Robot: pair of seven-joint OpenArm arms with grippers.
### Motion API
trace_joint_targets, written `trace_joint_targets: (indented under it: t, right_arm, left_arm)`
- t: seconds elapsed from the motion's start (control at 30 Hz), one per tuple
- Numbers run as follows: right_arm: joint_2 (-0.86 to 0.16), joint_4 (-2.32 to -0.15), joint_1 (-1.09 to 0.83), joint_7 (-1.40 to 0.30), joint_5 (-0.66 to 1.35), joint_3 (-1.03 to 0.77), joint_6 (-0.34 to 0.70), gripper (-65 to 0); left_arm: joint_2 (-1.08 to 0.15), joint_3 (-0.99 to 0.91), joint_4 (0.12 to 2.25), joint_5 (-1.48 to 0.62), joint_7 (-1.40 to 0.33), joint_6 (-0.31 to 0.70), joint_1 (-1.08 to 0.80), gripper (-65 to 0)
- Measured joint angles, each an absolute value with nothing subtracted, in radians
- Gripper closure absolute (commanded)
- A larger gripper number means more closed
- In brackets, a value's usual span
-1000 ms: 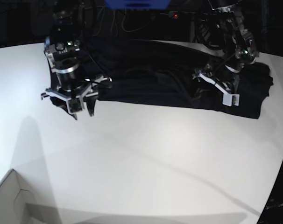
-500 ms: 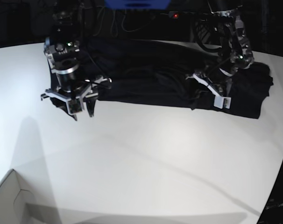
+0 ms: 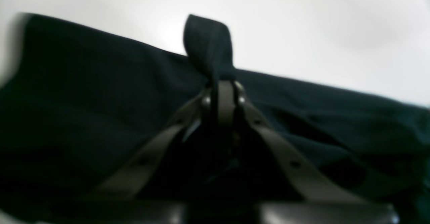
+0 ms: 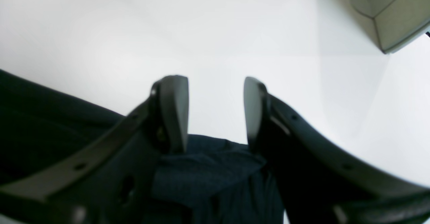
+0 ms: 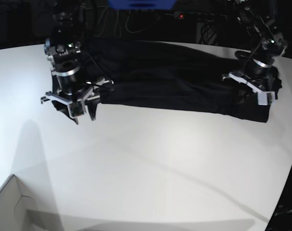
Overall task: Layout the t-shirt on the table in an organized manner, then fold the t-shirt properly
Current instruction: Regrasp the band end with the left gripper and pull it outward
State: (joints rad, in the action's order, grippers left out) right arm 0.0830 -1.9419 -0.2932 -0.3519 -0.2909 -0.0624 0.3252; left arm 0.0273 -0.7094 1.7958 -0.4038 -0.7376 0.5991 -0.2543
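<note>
My left gripper keeps pulling the pinched fold (image 3: 208, 42) in its fingers onto the open white table past the t-shirt band's end, then lets go of it there.
The black t-shirt (image 5: 165, 82) lies bunched in a long band across the far side of the white table (image 5: 151, 163). At the band's right end my left gripper (image 5: 262, 97) is shut on the t-shirt. In the left wrist view a pinched fold of t-shirt (image 3: 208, 46) sticks out past the closed left gripper (image 3: 221, 86). My right gripper (image 5: 84, 114) stands open over the band's left end. In the right wrist view its fingers (image 4: 173, 113) are apart with the t-shirt (image 4: 208, 173)'s edge low between them and table above it.
A white cardboard box corner (image 5: 11, 207) sits at the near left of the table and shows as the box corner (image 4: 386, 12) in the right wrist view. Dark cables and equipment (image 5: 141, 14) crowd the space behind the table. The table edge curves away at the right.
My left gripper has closed on the shirt and moved right, toward the table's right edge, drawing the fabric with it. The right arm has barely moved.
</note>
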Motion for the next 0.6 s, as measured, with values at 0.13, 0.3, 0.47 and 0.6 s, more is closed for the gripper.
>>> trace_joint_targets:
  t: [0.13, 0.3, 0.47, 0.6]
  right_arm:
    - [0.083, -1.942, -0.294, -0.352, -0.291, -0.062, 0.325, -26.6]
    - [0.084, -1.942, -0.295, -0.352, -0.291, -0.062, 0.325, -26.6]
    - [0.086, -1.942, -0.299, -0.352, -0.291, -0.060, 0.325, -26.6]
    - [0.086, -1.941, -0.300, -0.355, -0.291, -0.060, 0.325, -26.6]
  left_arm:
    - [0.022, -0.847, 1.822, -0.405, -0.736, 0.609, -0.254, 0.0]
    - [-0.007, -0.985, 1.819, -0.397, -0.744, 0.608, -0.222, 0.0]
    - [-0.029, -1.054, 1.719, -0.401, -0.749, 0.614, -0.163, 0.0]
    - [-0.087, -1.077, 1.605, -0.401, -0.736, 0.606, -0.134, -0.1]
